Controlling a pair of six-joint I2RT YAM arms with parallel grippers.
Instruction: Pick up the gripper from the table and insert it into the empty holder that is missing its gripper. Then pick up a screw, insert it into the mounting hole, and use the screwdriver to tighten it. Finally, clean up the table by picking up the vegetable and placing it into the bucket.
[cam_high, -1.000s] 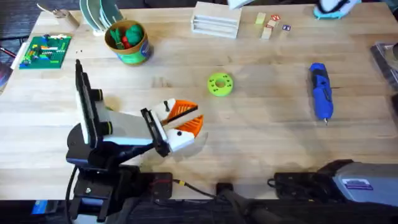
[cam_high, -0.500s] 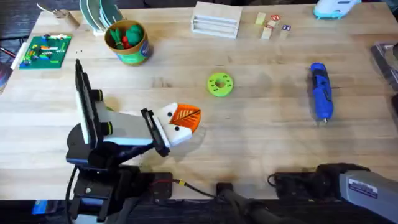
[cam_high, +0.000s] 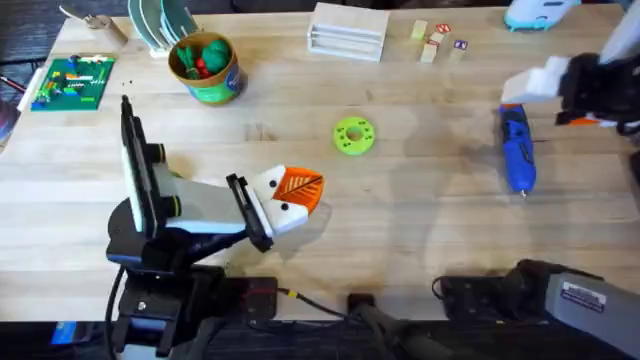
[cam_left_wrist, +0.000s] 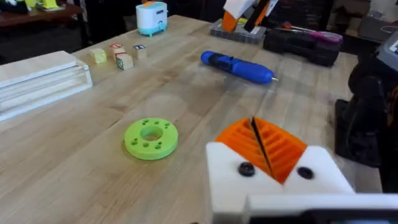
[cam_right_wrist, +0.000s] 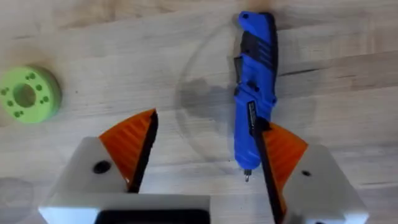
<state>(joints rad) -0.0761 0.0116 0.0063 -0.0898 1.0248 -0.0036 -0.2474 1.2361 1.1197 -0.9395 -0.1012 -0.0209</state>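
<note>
I expect the screwdriver's metal tip (cam_high: 523, 193) to light up when I squeeze the blue screwdriver's handle and lift, because a black trigger (cam_right_wrist: 238, 68) sticks out from that handle.
The blue screwdriver (cam_high: 517, 146) lies on the table at the right, metal tip toward the front edge. My right gripper (cam_high: 555, 100) hovers over its handle end. In the right wrist view it (cam_right_wrist: 205, 155) is open, and the screwdriver (cam_right_wrist: 255, 93) lies below, close to one orange pad (cam_right_wrist: 283, 152). My left gripper (cam_high: 292, 193) rests low at the left-centre, its (cam_left_wrist: 258, 134) orange pads pressed together on nothing. The bucket (cam_high: 205, 68) stands at the back left with green and red toy pieces inside. The loose gripper, the screw and an empty holder are out of view.
A flat green disc (cam_high: 353, 135) lies mid-table between the arms. A white slotted block (cam_high: 347, 30) and small wooden cubes (cam_high: 432, 42) sit along the far edge. A green board (cam_high: 70, 82) lies at the far left. Bare wood spans the middle.
My left gripper went from open to shut one second ago and has held still since. The right arm rose from the front right edge and now hovers over the screwdriver.
</note>
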